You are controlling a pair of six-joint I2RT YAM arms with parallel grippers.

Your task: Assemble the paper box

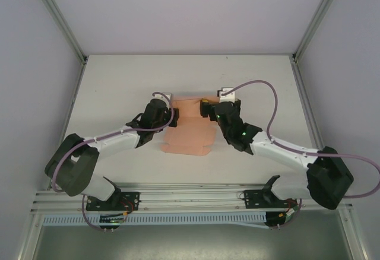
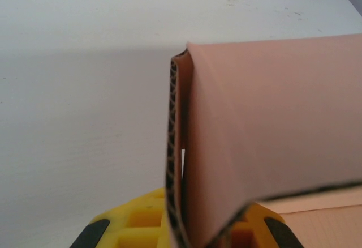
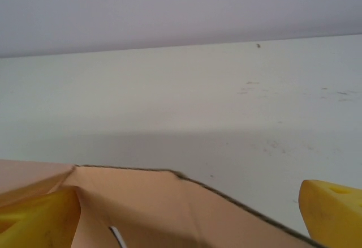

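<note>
The raised flap (image 3: 235, 217) spreads away from the paper box between my right gripper's open fingers, so I should move back and push the flap's outer side in.
The paper box (image 1: 189, 134) is a salmon-pink card sheet lying partly folded in the middle of the table. My left gripper (image 1: 175, 117) is at its far left corner. In the left wrist view its yellow fingers (image 2: 138, 225) are shut on a doubled, upright flap of the paper box (image 2: 266, 129), whose corrugated edge faces the camera. My right gripper (image 1: 205, 109) is at the sheet's far right corner. It stands open, its yellow fingers (image 3: 334, 211) wide apart, with a raised flap of the paper box (image 3: 169, 208) lying between them.
The white table (image 1: 119, 82) has free room on all sides of the sheet. Metal frame posts rise at the far corners (image 1: 77, 49). A rail with cable ducts (image 1: 190, 197) runs along the near edge by the arm bases.
</note>
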